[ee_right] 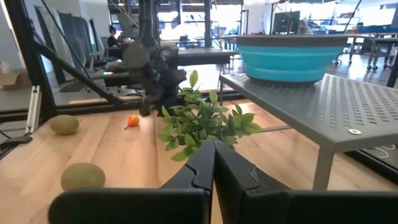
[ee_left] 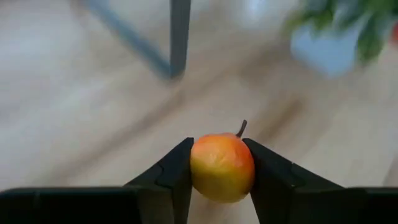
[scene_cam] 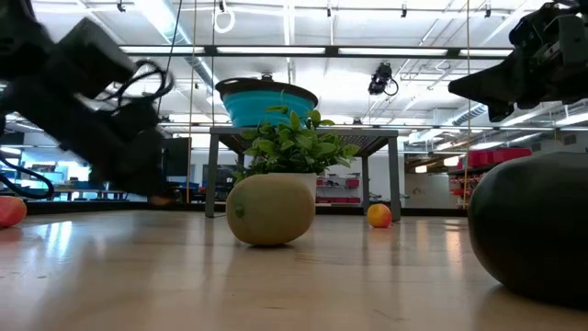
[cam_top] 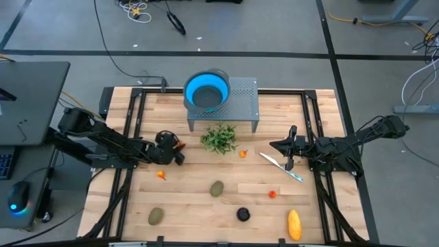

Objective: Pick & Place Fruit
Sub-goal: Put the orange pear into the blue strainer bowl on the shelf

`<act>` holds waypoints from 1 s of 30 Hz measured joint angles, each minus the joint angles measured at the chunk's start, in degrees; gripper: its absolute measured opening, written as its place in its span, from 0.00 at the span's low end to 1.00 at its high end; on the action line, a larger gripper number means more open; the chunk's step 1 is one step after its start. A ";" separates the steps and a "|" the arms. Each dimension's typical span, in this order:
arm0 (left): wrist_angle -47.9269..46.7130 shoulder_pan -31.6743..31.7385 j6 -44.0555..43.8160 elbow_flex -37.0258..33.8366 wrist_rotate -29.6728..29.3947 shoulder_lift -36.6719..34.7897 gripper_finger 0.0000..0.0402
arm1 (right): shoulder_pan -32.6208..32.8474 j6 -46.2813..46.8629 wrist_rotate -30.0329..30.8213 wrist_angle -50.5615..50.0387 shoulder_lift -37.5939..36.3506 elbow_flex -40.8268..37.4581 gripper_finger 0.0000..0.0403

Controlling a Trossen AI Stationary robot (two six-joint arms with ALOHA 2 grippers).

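Observation:
The orange-red fruit (ee_left: 222,168) is pinched by both sides and the blue bowl (cam_top: 208,92) is open above, so my left gripper carries on going over the bowl's rim and lets go there.
My left gripper (cam_top: 175,148) is shut on a small orange-red fruit (ee_left: 222,168) left of the leafy plant (cam_top: 219,138). My right gripper (ee_right: 214,144) is shut on nothing and hovers right of the plant (ee_right: 199,127), above the white knife (cam_top: 281,167). On the table lie a tiny orange piece (cam_top: 161,175), another (cam_top: 243,154), a red one (cam_top: 272,194), two olive ovals (cam_top: 217,188) (cam_top: 156,216), a black ball (cam_top: 243,214) and a yellow oblong (cam_top: 294,224). My left gripper pinches the orange-red fruit by its two opposite sides (ee_left: 196,165), one finger (ee_left: 177,177) on each side. The fingers reach in from the table's left. The fruit sits upright in the hold with its stem (ee_left: 241,129) pointing up; I cannot tell whether it is off the table.
A blue bowl (cam_top: 206,90) stands on a grey perforated stand (cam_top: 240,103) at the far middle of the table. The plant sits just in front of the stand. Dark rails (cam_top: 130,130) run along both sides of the wooden top.

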 joint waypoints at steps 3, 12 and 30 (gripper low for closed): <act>0.45 1.25 7.55 5.26 0.19 -0.43 0.34 | 0.00 -0.46 -0.03 0.15 0.00 0.00 0.04; -2.29 2.13 30.82 24.94 3.60 -4.76 0.32 | 0.02 -1.07 -0.04 0.33 0.00 -0.01 0.04; -4.38 28.52 40.65 36.78 18.63 -4.46 0.38 | 0.02 -3.18 -0.02 0.35 0.00 0.00 0.04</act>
